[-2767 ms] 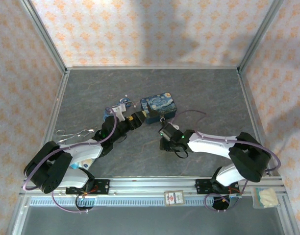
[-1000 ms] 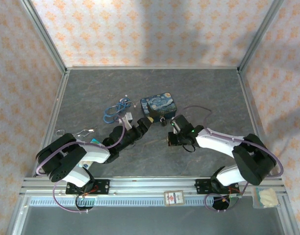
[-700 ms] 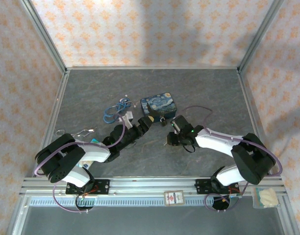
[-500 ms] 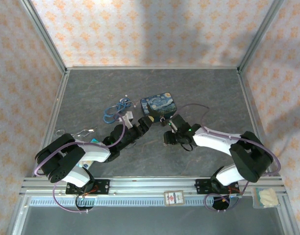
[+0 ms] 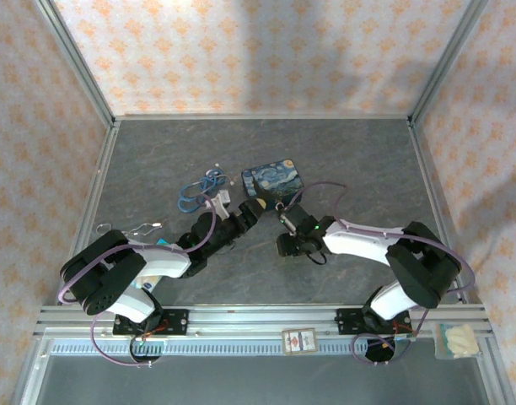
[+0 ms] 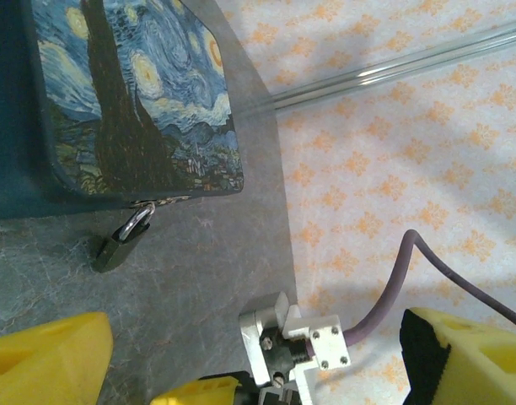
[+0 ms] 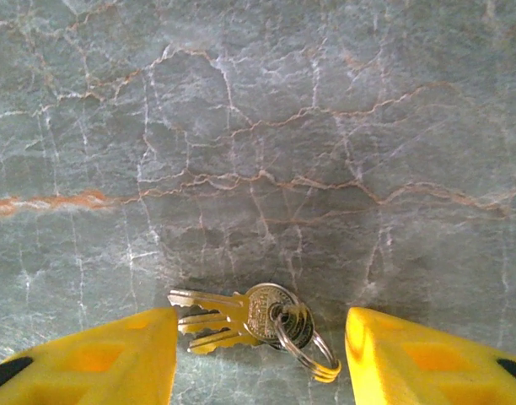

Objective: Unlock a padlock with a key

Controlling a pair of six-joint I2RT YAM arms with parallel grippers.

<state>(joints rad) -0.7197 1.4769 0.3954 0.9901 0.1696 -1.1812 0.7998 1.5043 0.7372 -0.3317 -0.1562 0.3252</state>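
Note:
The key bunch stretches lengthwise across the opening of my right gripper, from blades to ring. I should therefore lift it and pass the key blades to my left gripper.
The key, a small bunch of silvery keys on a ring, lies flat on the grey table. My right gripper is open, one yellow finger on each side of the bunch and neither touching it. In the top view the right gripper points down at the table in front of the tin. The padlock, small and dark with a thin metal shackle, rests against the front edge of the starry-night tin. My left gripper is open and empty, aimed at that edge from just short of the padlock, its top-view place beside the tin.
A blue cable lies left of the tin. Silver scissors sit near the left arm. The two wrists are close together in front of the tin. A card and a small bag rest on the front rail.
The right gripper has opened and shifted a little left along the table. The left arm has moved a little to the right.

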